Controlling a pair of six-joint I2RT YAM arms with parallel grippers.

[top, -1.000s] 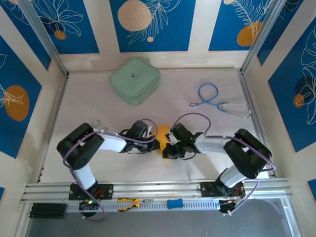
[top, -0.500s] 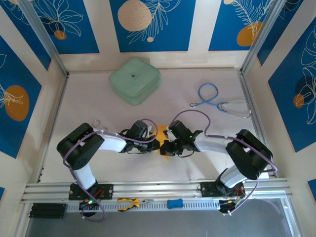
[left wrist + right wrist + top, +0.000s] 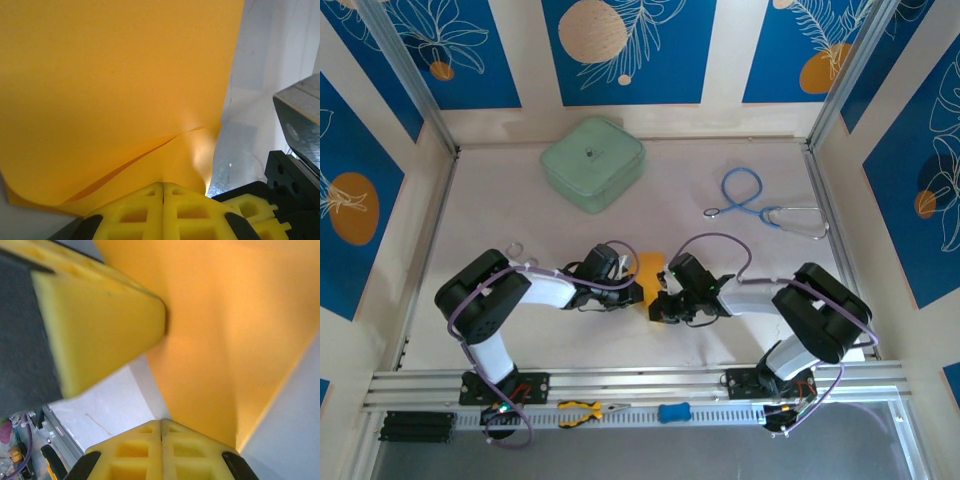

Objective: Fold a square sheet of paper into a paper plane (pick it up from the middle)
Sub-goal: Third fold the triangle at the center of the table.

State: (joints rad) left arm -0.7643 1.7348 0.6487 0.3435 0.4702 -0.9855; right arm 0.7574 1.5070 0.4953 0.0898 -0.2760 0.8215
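Observation:
The paper bulges at its pointed end [image 3: 227,400], so my right gripper should ease back, then press the paper's tip [image 3: 220,436] flat while my left gripper steadies the paper.
The square sheet of paper [image 3: 650,266] is bright orange-yellow and partly folded. It is held just above the table's middle between both grippers. My left gripper [image 3: 639,293] comes in from the left. In the left wrist view its yellow jaws [image 3: 163,186] are shut on the lower edge of the paper [image 3: 115,85], which shows a slanting crease. My right gripper [image 3: 663,301] meets it from the right. Its jaws [image 3: 161,421] are shut on a corner of the paper [image 3: 235,330], and a left fingertip [image 3: 100,315] presses against the sheet.
A mint-green case [image 3: 593,163] lies at the back left. A blue stethoscope [image 3: 758,203] lies at the back right. Yellow-handled pliers [image 3: 582,410] and a small blue object [image 3: 674,411] sit on the front rail. Metal posts and walls bound the table.
The right gripper swung in toward the left one, covering much of the paper, then drew back slightly right and nearer. The left arm has stayed still.

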